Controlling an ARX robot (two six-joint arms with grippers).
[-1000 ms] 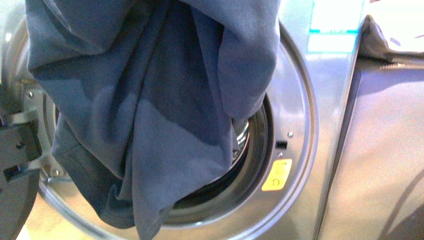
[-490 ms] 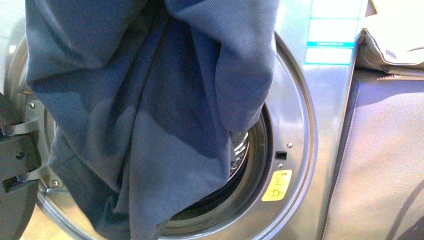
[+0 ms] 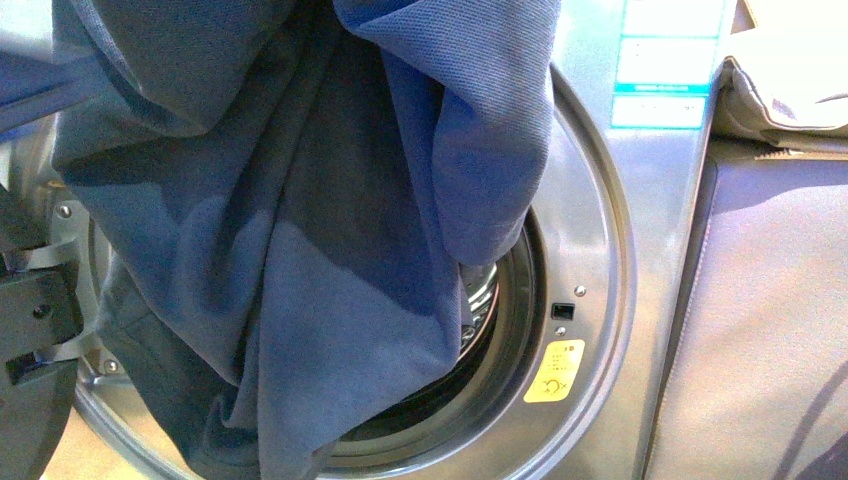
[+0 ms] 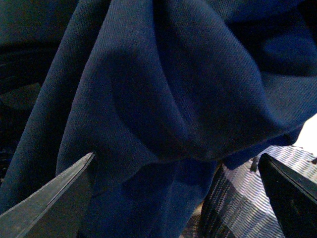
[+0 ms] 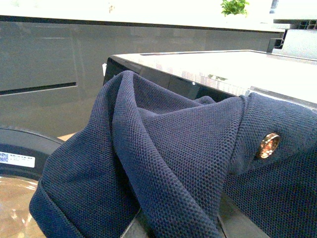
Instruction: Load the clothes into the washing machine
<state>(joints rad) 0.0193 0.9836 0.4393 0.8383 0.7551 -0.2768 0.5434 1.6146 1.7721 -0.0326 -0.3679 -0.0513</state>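
Note:
My gripper will push the clothes (image 3: 340,230) into the drum, and the lower folds (image 3: 285,430) will trail outside then, because the clothes hang long and limp past the porthole rim.
The clothes (image 3: 300,230), a big navy-blue garment, hang from above the frame across the left and middle of the washing machine's (image 3: 590,250) open porthole. Their lower folds drape over the porthole rim. Neither gripper shows in the front view. In the left wrist view my left gripper (image 4: 178,198) is open, its fingers (image 4: 49,206) set wide on either side of a hanging fold of the clothes (image 4: 163,99), with a mesh laundry basket (image 4: 237,198) behind. My right gripper (image 5: 173,218) is shut on the clothes (image 5: 163,148); fabric with a gold button (image 5: 269,145) hides the fingers.
The black door (image 3: 25,340) swings open at the left on its hinge. A yellow sticker (image 3: 554,371) and an energy label (image 3: 665,60) sit on the machine's front. Right of it stands a grey-beige cabinet (image 3: 780,300) with beige folded fabric (image 3: 790,90) on top.
The view has shifted a little, so the porthole and sticker sit lower in frame than a second ago. A fold of blue fabric now reaches the front view's upper left edge.

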